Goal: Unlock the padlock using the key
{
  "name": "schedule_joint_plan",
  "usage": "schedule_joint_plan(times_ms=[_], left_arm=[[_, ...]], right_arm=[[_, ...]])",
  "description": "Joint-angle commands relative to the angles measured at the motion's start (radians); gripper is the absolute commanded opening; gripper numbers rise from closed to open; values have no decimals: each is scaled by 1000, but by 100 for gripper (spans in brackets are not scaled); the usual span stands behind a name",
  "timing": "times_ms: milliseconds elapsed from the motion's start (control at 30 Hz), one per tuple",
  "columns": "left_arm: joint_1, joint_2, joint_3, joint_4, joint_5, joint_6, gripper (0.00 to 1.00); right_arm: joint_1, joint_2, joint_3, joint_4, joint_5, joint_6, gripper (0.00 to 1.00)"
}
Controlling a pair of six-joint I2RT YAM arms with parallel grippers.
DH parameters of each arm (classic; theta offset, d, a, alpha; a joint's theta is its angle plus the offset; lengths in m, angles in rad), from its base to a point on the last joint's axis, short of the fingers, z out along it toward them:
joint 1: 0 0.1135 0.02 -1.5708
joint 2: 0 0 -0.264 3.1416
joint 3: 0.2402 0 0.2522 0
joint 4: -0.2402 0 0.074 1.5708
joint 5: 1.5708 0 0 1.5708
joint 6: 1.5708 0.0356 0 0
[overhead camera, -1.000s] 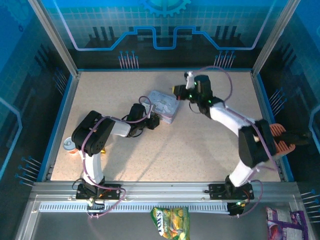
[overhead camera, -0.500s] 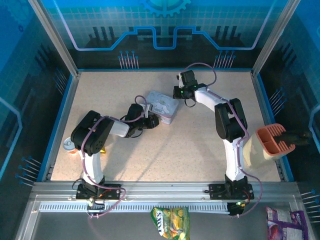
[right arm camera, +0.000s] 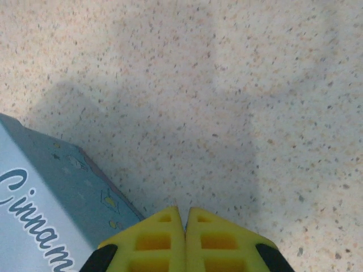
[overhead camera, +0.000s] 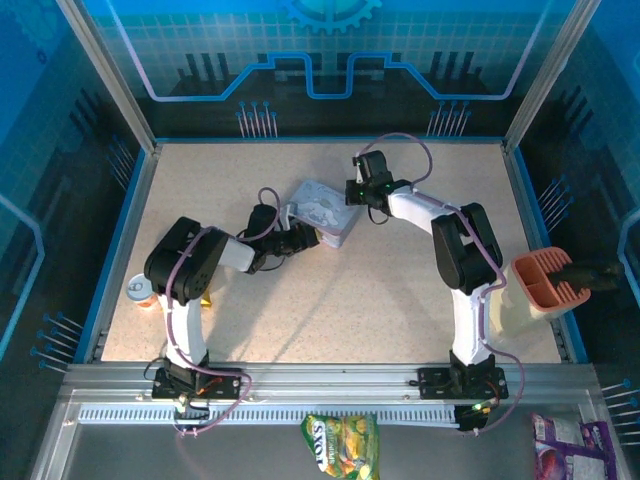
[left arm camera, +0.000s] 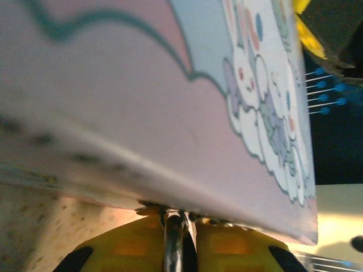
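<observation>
Next, my right gripper moves back and comes to the tin's near side while my left gripper turns the tin, because the tin's padlock side (overhead camera: 326, 238) slants away from my right gripper.
A pale grey tin (overhead camera: 325, 208) with cartoon print lies mid-table. My left gripper (overhead camera: 308, 238) lies low against its near left edge. In the left wrist view the tin's lid (left arm camera: 142, 113) looms over the yellow fingertips (left arm camera: 238, 243), and the gripper (left arm camera: 180, 214) is shut on a small dark thing (left arm camera: 174, 241) with a silvery strip beside it. Whether that is the padlock or the key I cannot tell. My right gripper (overhead camera: 352, 190) is shut on a thin metal thing beside the tin's far right side, and in its wrist view the gripper (right arm camera: 185, 211) points down at bare table next to the tin's blue wall (right arm camera: 62, 175).
A small can (overhead camera: 138, 290) stands at the left rim next to the left arm's elbow. A blue raised rim (overhead camera: 120, 240) borders the table. An orange ribbed object (overhead camera: 545, 280) sits past the right edge. Snack bags (overhead camera: 340, 445) lie in front of the arm bases.
The right arm swung in from the right, and its shut gripper came down from above to the tin's right side. The left gripper barely shifted.
</observation>
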Motion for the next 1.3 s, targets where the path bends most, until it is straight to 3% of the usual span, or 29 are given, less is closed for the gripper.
schedule_joint_plan(times_ms=[0, 233, 400, 633, 767, 833, 900, 967, 1033, 1133, 1267], left_arm=[[28, 123, -40, 117, 77, -430, 0], [49, 187, -52, 268, 107, -598, 0], [52, 148, -29, 83, 85, -474, 0], [72, 133, -43, -15, 5, -473, 0], [54, 38, 20, -183, 30, -291, 0], [47, -20, 79, -412, 0, -119, 0], [26, -72, 141, -658, -100, 86, 0], [5, -104, 192, -855, -245, 201, 0], [25, -109, 168, -832, -203, 198, 0], [59, -83, 95, -644, -71, 82, 0], [64, -22, 69, -469, 5, -62, 0]], right_arm=[[67, 9, -50, -140, -81, 8, 0], [69, 13, -37, -150, -98, 10, 0], [75, 14, -24, -171, -91, -14, 0], [121, 11, -56, -220, 2, -78, 0], [153, -4, -106, -199, 57, -88, 0], [154, -1, -125, -185, 62, -82, 0], [153, 9, -126, -184, 56, -76, 0], [149, 12, -138, -171, 37, -63, 0], [148, 12, -153, -152, 35, -54, 0], [148, 20, -150, -154, 22, -53, 0], [147, 18, -162, -151, 22, -57, 0]])
